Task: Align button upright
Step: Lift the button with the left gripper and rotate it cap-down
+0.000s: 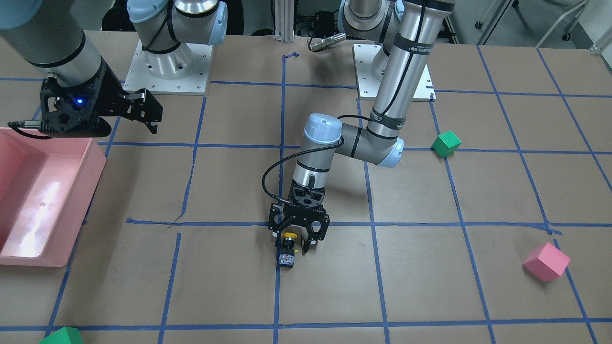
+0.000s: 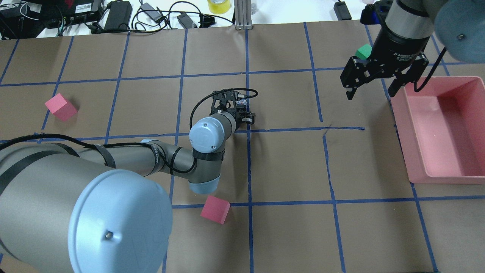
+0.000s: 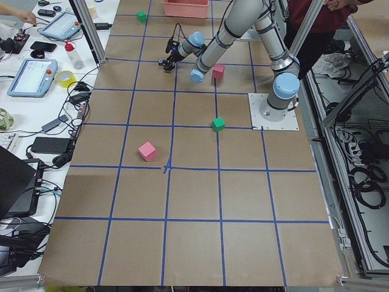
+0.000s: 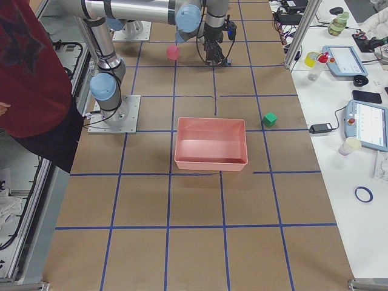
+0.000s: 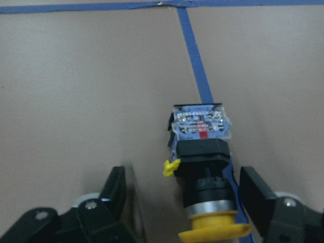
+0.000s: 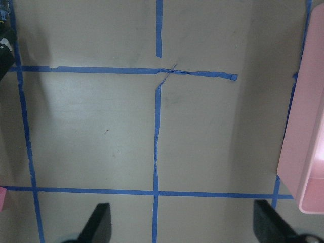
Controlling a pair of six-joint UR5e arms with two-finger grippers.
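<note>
The whitish contact block (image 1: 286, 261) has a flat, square end, so once I turn the button (image 1: 287, 250) upright, it will stand on that end with its yellow cap up.
The button (image 5: 202, 167) lies on its side on the brown table, on a blue tape line. Its yellow cap (image 5: 212, 230) points toward my left gripper's palm and its whitish contact block (image 5: 200, 124) points away. My left gripper (image 5: 185, 177) is open and low over the table, one finger on each side of the button's black body. The right-hand finger (image 5: 255, 195) is very close to the body, and the other stands well apart. In the front view the button (image 1: 288, 249) shows below the left gripper (image 1: 292, 241). My right gripper (image 2: 373, 89) is open and empty, raised beside the pink bin.
A pink bin (image 2: 435, 175) stands at the right side. Pink cubes (image 2: 60, 106) (image 2: 215, 209) lie to the left and under my left arm. One green cube (image 2: 364, 50) lies behind the right gripper and another (image 1: 62, 336) near the base of my left arm.
</note>
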